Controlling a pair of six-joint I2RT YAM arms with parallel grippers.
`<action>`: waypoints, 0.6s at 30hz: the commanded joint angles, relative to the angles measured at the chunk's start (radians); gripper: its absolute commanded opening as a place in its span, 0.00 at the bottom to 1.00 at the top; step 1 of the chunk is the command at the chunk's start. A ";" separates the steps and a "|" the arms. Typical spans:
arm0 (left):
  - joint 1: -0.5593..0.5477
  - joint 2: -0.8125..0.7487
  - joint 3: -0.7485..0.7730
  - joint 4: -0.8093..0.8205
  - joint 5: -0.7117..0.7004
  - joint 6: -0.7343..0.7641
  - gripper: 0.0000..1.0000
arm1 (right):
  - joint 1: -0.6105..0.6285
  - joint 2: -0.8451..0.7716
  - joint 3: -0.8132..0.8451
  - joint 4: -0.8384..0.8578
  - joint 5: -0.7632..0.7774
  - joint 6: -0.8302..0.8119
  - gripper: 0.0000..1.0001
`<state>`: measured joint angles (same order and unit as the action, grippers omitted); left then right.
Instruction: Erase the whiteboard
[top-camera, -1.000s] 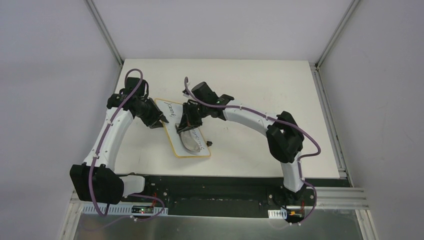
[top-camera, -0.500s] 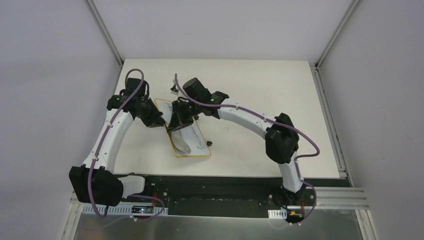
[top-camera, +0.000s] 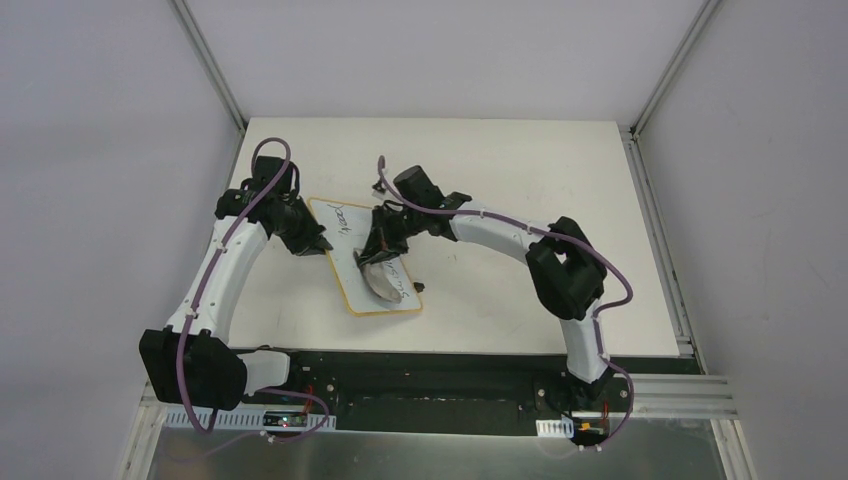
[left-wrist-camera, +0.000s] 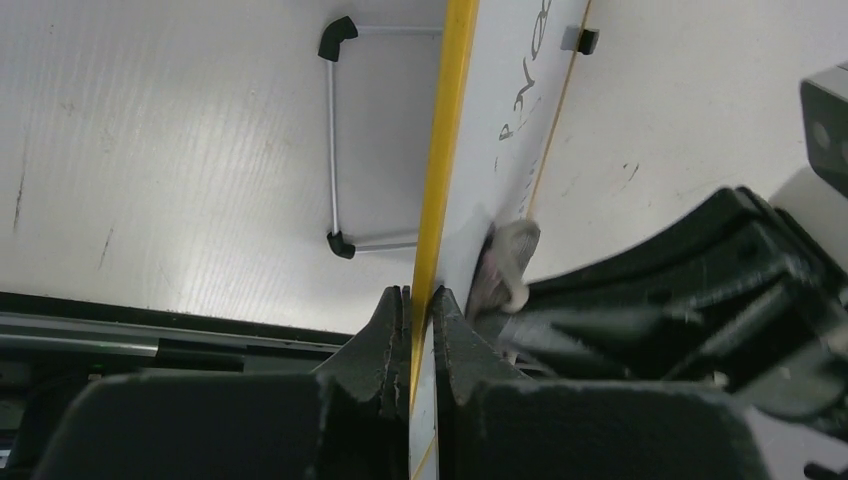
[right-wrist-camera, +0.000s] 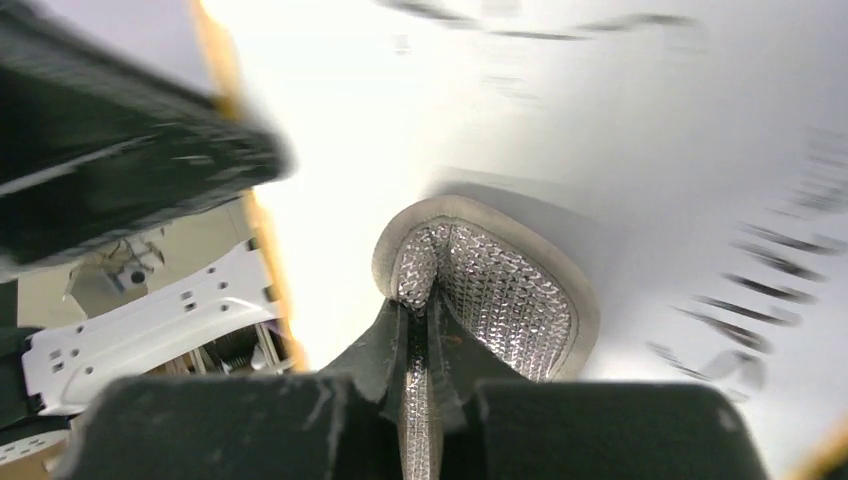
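Note:
Black handwriting (top-camera: 396, 267) still shows along the whiteboard's side by the grey pad, so my right gripper should wipe the pad back over it toward the whiteboard's far end (top-camera: 345, 217).
The whiteboard (top-camera: 349, 285) lies slanted on the table left of centre, with black handwriting at its far end and along its right side. My left gripper (top-camera: 323, 243) is shut on its yellow left rim (left-wrist-camera: 432, 250); the two fingers pinch the rim in the left wrist view. My right gripper (top-camera: 376, 256) is shut on a grey mesh pad (top-camera: 385, 284) that presses flat on the board. In the right wrist view the pad (right-wrist-camera: 500, 285) spreads out below the fingertips, and blurred writing (right-wrist-camera: 745, 305) shows to its right.
A thin wire bracket with black end caps (left-wrist-camera: 335, 140) is under the raised board, as its stand. A small black foot (top-camera: 415, 287) sticks out at the board's right edge. The black rail (top-camera: 430, 370) runs along the near table edge.
My left gripper has closed on the board's rim. My right gripper swept the pad up-left across the board, then back down-right to about where it began.

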<state>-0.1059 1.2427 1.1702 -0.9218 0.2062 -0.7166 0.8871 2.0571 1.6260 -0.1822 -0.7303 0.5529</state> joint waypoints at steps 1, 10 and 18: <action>-0.027 0.032 0.008 -0.012 0.054 0.010 0.00 | -0.062 0.002 -0.201 -0.029 0.104 -0.038 0.00; -0.027 0.031 0.000 -0.017 0.067 0.018 0.00 | -0.075 -0.047 -0.339 -0.042 0.122 -0.110 0.00; -0.027 0.009 -0.041 0.016 0.083 -0.029 0.00 | 0.011 -0.090 -0.157 -0.010 0.038 -0.011 0.00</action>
<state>-0.1059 1.2407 1.1774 -0.9184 0.2306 -0.6975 0.7898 1.9942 1.3800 -0.2020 -0.6205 0.4931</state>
